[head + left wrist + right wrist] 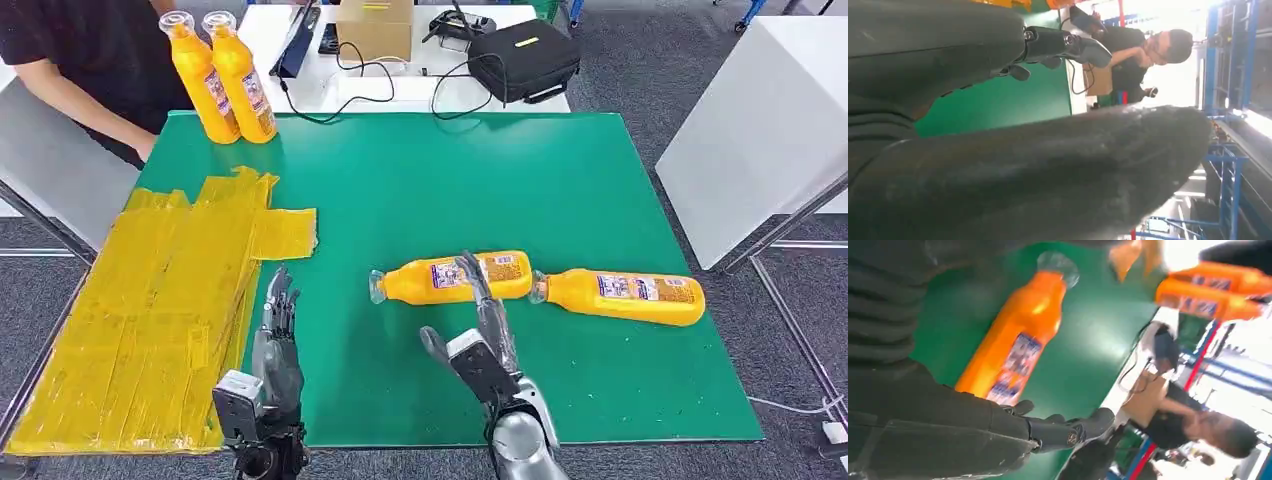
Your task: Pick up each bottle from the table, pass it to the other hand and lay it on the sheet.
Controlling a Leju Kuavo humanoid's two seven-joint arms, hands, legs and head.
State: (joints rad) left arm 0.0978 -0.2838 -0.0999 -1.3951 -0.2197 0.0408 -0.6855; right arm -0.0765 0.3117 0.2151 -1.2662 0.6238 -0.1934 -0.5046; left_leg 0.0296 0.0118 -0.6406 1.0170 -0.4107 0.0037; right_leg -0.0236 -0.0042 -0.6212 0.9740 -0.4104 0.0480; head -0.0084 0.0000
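Note:
The outer bottle's clear cap [539, 287] is almost touching the nearer bottle's base, but when I grasp the outer bottle [625, 296], it should shift a little away from the nearer bottle and leave that one in place.
Two orange bottles lie end to end on the green mat [420, 190]: the nearer bottle [450, 278] in the middle and a second bottle [622, 296] to its right. Two more bottles [224, 78] stand upright at the mat's far left corner. The yellow sheet [160, 310] covers the left side. My right hand [478, 345] hovers just in front of the nearer bottle [1013, 340], fingers spread and reaching over its middle, holding nothing. My left hand [272, 350] stands open at the sheet's right edge, fingers [1063, 45] extended.
A person in a black shirt [90, 60] stands at the far left beside the upright bottles. Behind the mat a white table holds a cardboard box [374, 28], a black bag [522, 60] and cables. A white cabinet [760, 130] stands to the right.

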